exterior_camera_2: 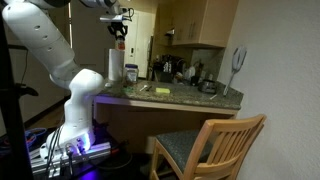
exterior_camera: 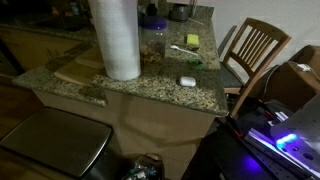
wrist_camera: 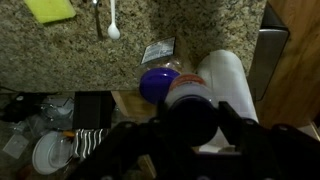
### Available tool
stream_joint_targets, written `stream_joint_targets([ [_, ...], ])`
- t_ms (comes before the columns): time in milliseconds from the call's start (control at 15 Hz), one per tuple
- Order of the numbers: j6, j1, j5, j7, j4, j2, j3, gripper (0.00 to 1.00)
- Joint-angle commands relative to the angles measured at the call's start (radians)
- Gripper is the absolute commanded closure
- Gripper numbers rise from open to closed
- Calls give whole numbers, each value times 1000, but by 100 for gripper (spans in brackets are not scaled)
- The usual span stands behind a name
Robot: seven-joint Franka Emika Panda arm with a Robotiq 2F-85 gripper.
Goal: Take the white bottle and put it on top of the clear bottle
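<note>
Next, my gripper moves the white bottle forward over the clear bottle's blue lid (wrist_camera: 157, 84) before lowering it, because the white bottle hangs too close to the paper towel roll (exterior_camera_2: 116, 66).
My gripper (exterior_camera_2: 118, 22) is high above the counter, shut on the white bottle (exterior_camera_2: 119, 32). In the wrist view the white bottle (wrist_camera: 190, 92), with its orange-red label, sits between the dark fingers of the gripper (wrist_camera: 192, 112). Just left of it, below, is the blue lid of the clear bottle (wrist_camera: 157, 83). The clear bottle (exterior_camera: 153, 42) stands on the granite counter beside the paper towel roll (exterior_camera: 120, 40); it also shows in an exterior view (exterior_camera_2: 131, 72). The bottle hangs well above the jar, not touching it.
The paper towel roll (wrist_camera: 235, 85) stands right next to the jar. A yellow sponge (exterior_camera: 192, 40), a small flat white object (exterior_camera: 186, 81) and a white spoon (wrist_camera: 112, 25) lie on the counter (exterior_camera: 150, 85). A wooden chair (exterior_camera: 255, 50) stands beside it.
</note>
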Motion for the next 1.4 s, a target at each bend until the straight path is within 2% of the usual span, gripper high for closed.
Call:
stream_joint_targets([
  [0,-232,-42,-51,77,260,67,94,71],
  [67,-289,-55,-78,108,325,93,131,71],
  [133,-249,-96,-123,96,372,210,136,71],
  [200,-243,-98,-141,110,392,223,151,71],
  [267,-231,-52,-97,104,281,75,124,46],
  [333,-230,-66,-116,109,312,123,134,46],
  [400,-228,-76,-125,110,336,170,137,71],
  [600,-262,-91,-113,109,339,249,114,71],
  [867,-226,-104,-109,117,417,377,98,71],
  [1200,-151,-84,-142,124,504,558,119,71],
  [1267,-164,-86,-125,113,444,491,102,46],
  [1333,-153,-82,-127,113,459,523,105,46],
])
